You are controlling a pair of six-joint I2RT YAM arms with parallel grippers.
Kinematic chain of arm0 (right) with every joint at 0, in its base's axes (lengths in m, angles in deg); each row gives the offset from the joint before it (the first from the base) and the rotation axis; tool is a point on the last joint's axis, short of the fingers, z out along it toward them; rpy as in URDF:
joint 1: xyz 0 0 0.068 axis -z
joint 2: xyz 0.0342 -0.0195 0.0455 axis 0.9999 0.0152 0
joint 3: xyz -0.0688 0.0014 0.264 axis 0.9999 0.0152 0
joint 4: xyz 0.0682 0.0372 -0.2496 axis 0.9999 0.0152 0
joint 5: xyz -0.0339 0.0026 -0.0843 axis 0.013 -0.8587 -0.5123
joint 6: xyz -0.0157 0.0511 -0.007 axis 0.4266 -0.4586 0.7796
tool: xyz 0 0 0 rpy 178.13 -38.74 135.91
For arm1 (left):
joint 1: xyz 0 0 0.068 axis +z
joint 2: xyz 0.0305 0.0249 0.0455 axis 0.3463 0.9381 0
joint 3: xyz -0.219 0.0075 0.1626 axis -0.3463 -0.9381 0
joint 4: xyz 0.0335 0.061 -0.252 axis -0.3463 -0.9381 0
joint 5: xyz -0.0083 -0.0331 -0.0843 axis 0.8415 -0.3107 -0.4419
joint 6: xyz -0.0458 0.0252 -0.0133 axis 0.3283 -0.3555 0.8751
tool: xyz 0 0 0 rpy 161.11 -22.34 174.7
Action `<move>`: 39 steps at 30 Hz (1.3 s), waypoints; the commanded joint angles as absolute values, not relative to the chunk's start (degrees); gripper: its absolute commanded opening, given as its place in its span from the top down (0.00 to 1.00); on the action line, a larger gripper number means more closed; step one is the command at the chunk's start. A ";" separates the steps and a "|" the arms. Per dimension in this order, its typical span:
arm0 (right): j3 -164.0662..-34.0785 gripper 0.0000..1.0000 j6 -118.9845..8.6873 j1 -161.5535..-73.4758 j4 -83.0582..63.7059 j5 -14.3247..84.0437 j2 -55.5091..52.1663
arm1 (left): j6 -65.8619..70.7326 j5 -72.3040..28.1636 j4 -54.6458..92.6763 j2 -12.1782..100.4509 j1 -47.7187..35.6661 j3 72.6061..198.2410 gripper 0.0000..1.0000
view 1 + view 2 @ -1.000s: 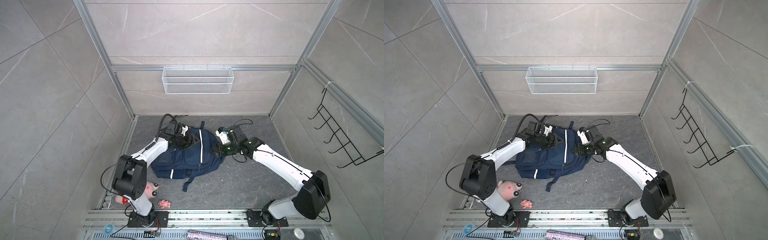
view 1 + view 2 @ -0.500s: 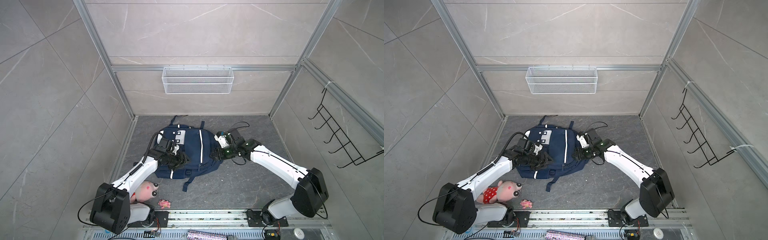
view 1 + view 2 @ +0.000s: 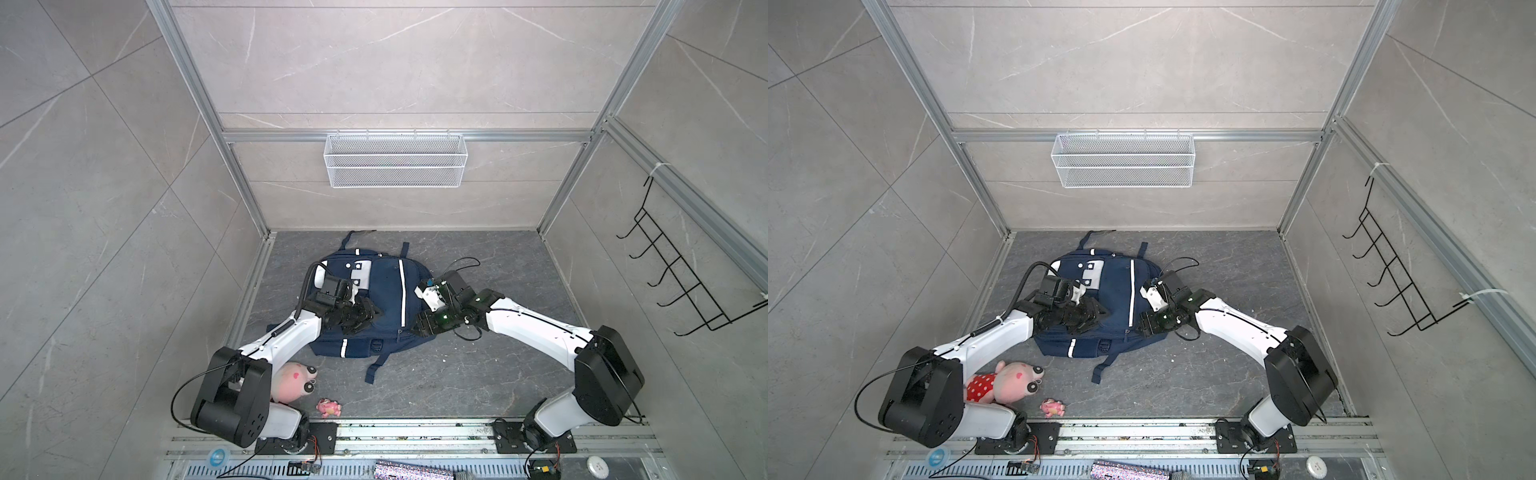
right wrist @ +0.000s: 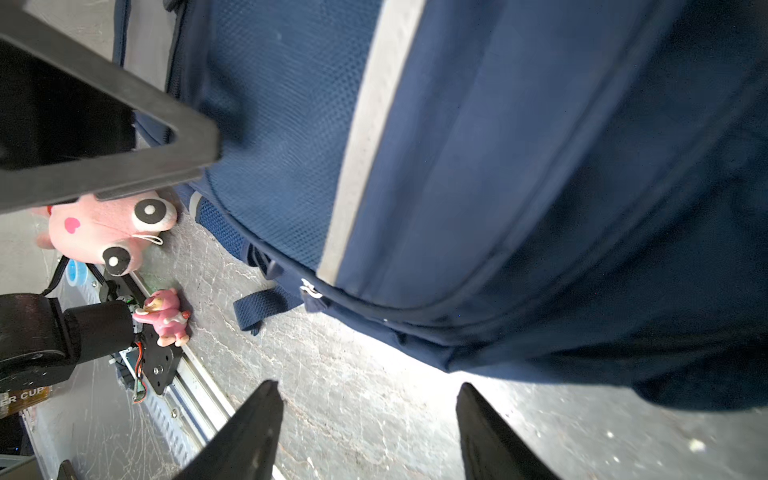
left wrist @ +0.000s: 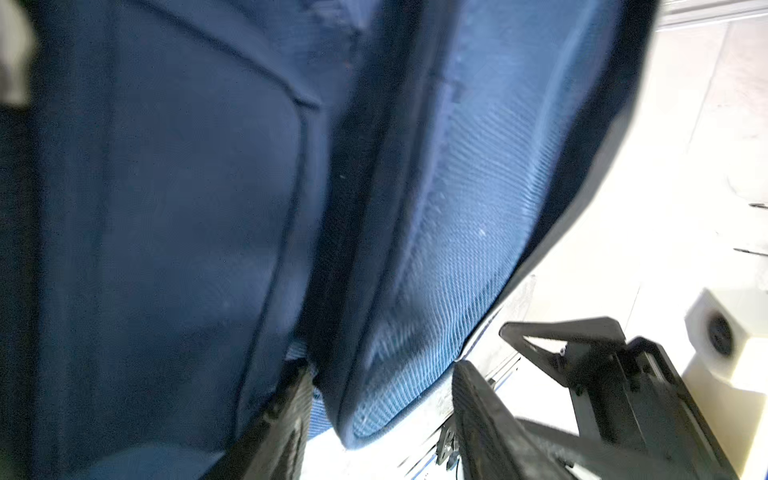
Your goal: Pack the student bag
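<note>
The zipper pull (image 4: 312,294) hangs beside the end of the white stripe, clear of the robot's left gripper, so the right gripper should grab it and pull it around the bag's corner (image 4: 449,358).
The student bag (image 3: 384,299) (image 3: 1115,291) is a navy backpack with white stripes, lying flat on the grey floor in both top views. My left gripper (image 3: 370,316) (image 3: 1098,313) hovers over its left half. In the left wrist view this gripper (image 5: 382,399) stands open, with a fold of the bag's blue mesh fabric (image 5: 436,249) between the jaws and a gap on one side. My right gripper (image 3: 419,326) (image 3: 1142,326) is at the bag's right front corner. It shows open (image 4: 365,399) over bare floor, just off the bag's edge (image 4: 498,166), and holds nothing.
A pink plush toy (image 3: 293,382) (image 3: 1013,380) (image 4: 99,232) and a small pink figure (image 3: 329,408) (image 3: 1052,407) (image 4: 166,316) lie near the left arm's base. A loose bag strap (image 3: 374,370) trails toward the front. A white wire basket (image 3: 395,160) hangs on the back wall and a black hook rack (image 3: 681,282) on the right wall.
My left arm has swung from the bag's back left corner toward the front and over its left half, and its jaws have narrowed. The right gripper has slid slightly forward along the bag's right edge.
</note>
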State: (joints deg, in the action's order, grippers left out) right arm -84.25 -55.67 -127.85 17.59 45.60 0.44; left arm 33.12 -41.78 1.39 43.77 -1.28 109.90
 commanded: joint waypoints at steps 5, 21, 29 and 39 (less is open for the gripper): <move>-84.39 0.33 -55.99 -129.53 14.03 44.63 4.47 | 34.35 -41.42 7.18 47.06 -1.01 112.27 0.64; -91.42 0.47 -57.39 -131.01 15.40 38.03 12.50 | 36.95 -42.15 10.86 47.16 -2.56 111.98 1.00; -94.06 0.49 -57.35 -131.00 16.21 34.97 15.64 | 38.56 -41.40 12.43 46.64 -4.34 111.33 1.00; -94.08 0.71 -56.79 -130.97 15.72 31.71 16.75 | 39.62 -41.81 13.83 46.54 -4.78 110.82 1.00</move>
State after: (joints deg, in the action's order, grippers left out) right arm -92.78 -57.31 -130.80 17.57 34.28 15.98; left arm 38.76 -39.55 10.63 46.72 -3.99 110.38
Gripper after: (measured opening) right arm 0.302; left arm 0.074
